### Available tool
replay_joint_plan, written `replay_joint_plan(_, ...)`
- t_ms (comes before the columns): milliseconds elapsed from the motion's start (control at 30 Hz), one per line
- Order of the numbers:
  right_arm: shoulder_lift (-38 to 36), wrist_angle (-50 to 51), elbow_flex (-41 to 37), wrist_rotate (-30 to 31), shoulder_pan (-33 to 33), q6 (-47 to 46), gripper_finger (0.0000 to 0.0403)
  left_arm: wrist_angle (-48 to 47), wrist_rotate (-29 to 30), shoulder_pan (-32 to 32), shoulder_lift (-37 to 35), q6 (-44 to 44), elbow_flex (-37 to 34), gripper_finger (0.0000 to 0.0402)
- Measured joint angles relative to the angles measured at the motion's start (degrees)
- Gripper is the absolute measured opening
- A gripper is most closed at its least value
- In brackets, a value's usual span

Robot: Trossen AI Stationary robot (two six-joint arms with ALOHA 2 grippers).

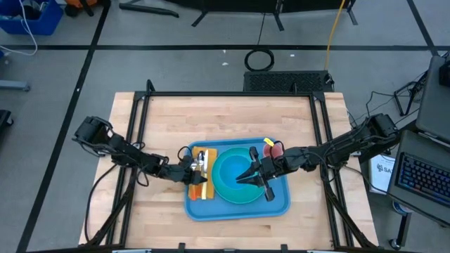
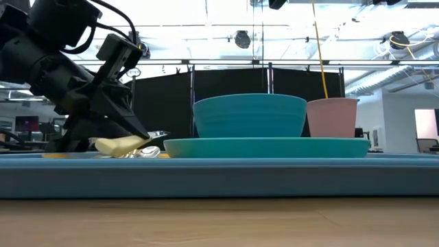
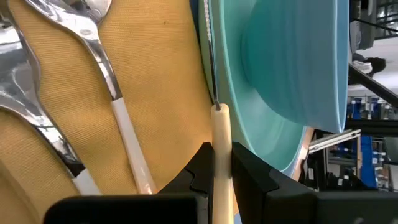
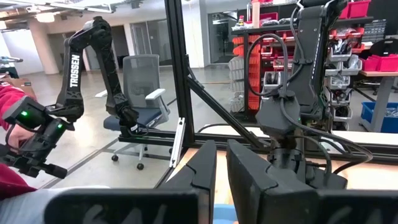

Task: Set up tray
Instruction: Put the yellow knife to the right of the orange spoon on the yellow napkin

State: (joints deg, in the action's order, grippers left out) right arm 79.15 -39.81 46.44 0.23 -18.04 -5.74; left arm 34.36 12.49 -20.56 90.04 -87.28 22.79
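Next, I open my left gripper to lay the knife's blade (image 3: 212, 59) flat, because it is on edge next to the plate, and then lightly push the knife handle's end (image 2: 105, 146) with closed fingers.
The blue tray (image 1: 281, 205) lies in the middle of the table. On it stand a teal plate (image 1: 226, 195) with a teal bowl (image 1: 232, 172), a pink cup (image 2: 333, 116), and a yellow napkin (image 3: 155, 74) at its left end. A spoon (image 3: 102, 56) and a second cream-handled utensil (image 3: 37, 130) lie flat on the napkin. My left gripper (image 3: 221, 152) hangs low over the napkin, beside the plate's rim, shut on a cream-handled knife (image 3: 211, 81). My right gripper (image 4: 221, 165) hovers above the bowl, slightly open with nothing between its fingers. My left gripper pinches the knife's cream handle (image 3: 221, 127) between its two fingers. The fingers come slanting down from the table's left and lie across the knife's handle. Its thin blade (image 3: 209, 56) points ahead, on edge, between napkin and plate; whether it touches the napkin I cannot tell.
Bare wooden tabletop (image 1: 225, 116) lies beyond the tray's far side. A black frame (image 1: 232, 93) runs around the table. In the right wrist view another robot arm (image 4: 87, 56) and a chair (image 4: 140, 93) stand in the room beyond.
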Motion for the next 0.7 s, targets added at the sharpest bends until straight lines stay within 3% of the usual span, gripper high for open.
replay_joint_plan(700,0.00,0.17,0.00,0.02,0.04,0.02,0.0029,-1.68,-1.66,0.73,0.00,-1.87,0.02,0.0037)
